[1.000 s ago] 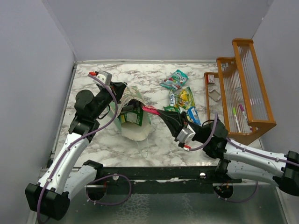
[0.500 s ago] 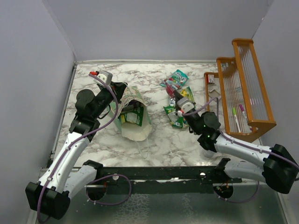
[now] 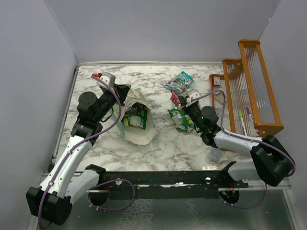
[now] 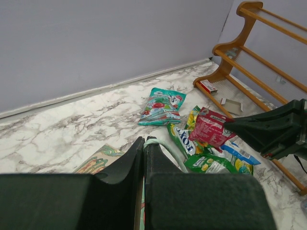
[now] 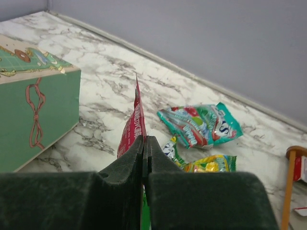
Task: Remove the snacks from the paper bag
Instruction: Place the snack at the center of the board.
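The red snack packet point(image 3: 175, 98) is low beside the pile and clear of the paper bag. My right gripper continues to lower it and lets go of it on open marble point(image 3: 163, 104).
The mint-green paper bag point(image 3: 140, 128) lies tilted on the marble table, with green packets point(image 3: 136, 120) showing in its mouth. My left gripper point(image 3: 125, 102) is shut on one of the bag's string handles point(image 4: 152, 142). My right gripper point(image 3: 183, 103) is shut on a red snack packet point(image 3: 174, 98), which it holds on edge point(image 5: 134, 123) just above the pile of snacks. The same packet shows in the left wrist view point(image 4: 209, 127). A teal packet point(image 3: 179, 81) lies behind the pile. Green-yellow packets point(image 3: 181, 120) and a blue one point(image 4: 241, 154) lie beneath my right gripper.
An orange wooden rack point(image 3: 252, 91) stands at the right edge, close to the snack pile. Grey walls close in the table at the left, back and right. The bag's white string handle point(image 3: 147, 152) trails toward the near edge. A small clear object point(image 3: 214, 154) sits near the right arm.
My right gripper has carried the red packet from the bag's mouth to the right and back, over the snack pile. The left arm and the bag have not moved.
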